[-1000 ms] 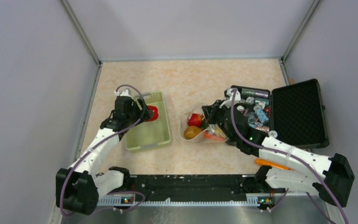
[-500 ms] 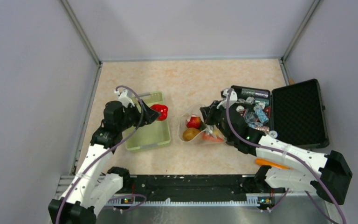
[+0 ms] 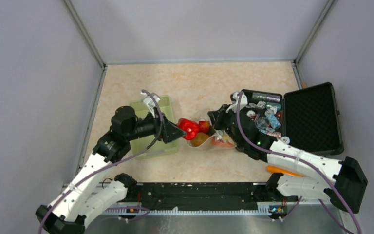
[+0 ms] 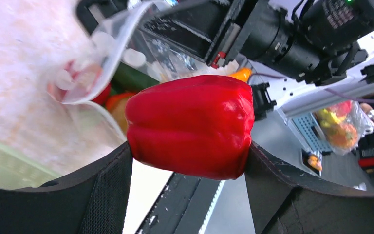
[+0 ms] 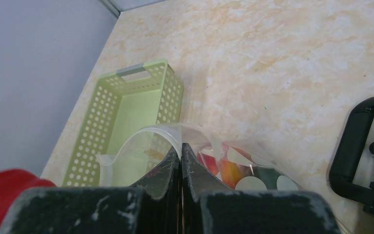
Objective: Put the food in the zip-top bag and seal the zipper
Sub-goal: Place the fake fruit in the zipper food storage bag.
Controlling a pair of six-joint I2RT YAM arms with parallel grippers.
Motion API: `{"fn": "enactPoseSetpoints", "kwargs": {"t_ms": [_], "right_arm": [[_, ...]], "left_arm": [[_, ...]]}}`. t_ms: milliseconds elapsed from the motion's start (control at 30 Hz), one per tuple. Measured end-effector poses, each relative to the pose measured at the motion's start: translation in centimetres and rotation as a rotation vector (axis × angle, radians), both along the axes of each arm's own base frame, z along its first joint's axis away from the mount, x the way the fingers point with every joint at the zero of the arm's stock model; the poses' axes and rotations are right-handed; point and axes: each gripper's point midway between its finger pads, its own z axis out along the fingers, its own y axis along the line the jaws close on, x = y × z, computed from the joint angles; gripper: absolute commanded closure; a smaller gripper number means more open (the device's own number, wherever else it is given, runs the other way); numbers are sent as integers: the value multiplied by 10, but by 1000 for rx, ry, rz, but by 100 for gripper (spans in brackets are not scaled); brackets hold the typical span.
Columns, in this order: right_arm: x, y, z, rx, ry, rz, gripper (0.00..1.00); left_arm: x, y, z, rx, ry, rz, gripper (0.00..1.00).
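Observation:
My left gripper should keep moving the red pepper (image 3: 189,128) in, because the lifted bag opening (image 3: 201,137) opens toward it, until the pepper is past the bag's zipper, and then let go.
My left gripper (image 3: 179,130) is shut on a glossy red pepper (image 3: 189,129) and holds it in the air at the open mouth of the zip-top bag (image 3: 209,137). In the left wrist view the pepper (image 4: 191,126) fills the gap between my black fingers, with the bag (image 4: 102,58) just beyond. My right gripper (image 3: 216,122) is shut on the bag's upper mouth edge, the whitish zipper strip (image 5: 151,134), and holds it lifted open. Red, brown, orange and dark green food pieces (image 5: 226,168) lie inside the dotted bag (image 5: 258,168).
A pale green perforated basket (image 3: 151,141) stands left of the bag, under my left arm; it also shows in the right wrist view (image 5: 126,109). An open black case (image 3: 292,117) with shiny packets stands to the right. An orange carrot (image 3: 285,171) lies by the right arm's base.
My left gripper has lifted the red pepper out of the green basket and carried it right to the bag's mouth. My right gripper has stayed shut on the bag's edge.

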Motion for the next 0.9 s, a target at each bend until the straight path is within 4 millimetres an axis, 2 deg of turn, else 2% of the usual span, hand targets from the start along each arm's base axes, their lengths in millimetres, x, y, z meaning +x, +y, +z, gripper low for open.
{"fn": "enactPoseSetpoints", "kwargs": {"t_ms": [100, 200, 333, 533, 633, 767, 900], "right_arm": [[-1, 1, 0, 3, 3, 6, 100], [-1, 2, 0, 5, 4, 13, 100], [-2, 3, 0, 5, 5, 20, 100], [-2, 3, 0, 2, 3, 19, 100], [-1, 2, 0, 3, 2, 15, 100], [-2, 2, 0, 3, 3, 18, 100], [-2, 2, 1, 3, 2, 18, 100]], "left_arm": [[-9, -19, -11, 33, 22, -45, 43], [2, -28, -30, 74, 66, 1, 43], [12, -37, -46, 115, 102, 39, 41], [19, -61, -48, 146, 140, 5, 37], [20, -65, -54, 174, 151, 14, 34], [23, -66, -59, 208, 150, 48, 25], [29, -61, -54, 237, 126, 91, 14]]}}
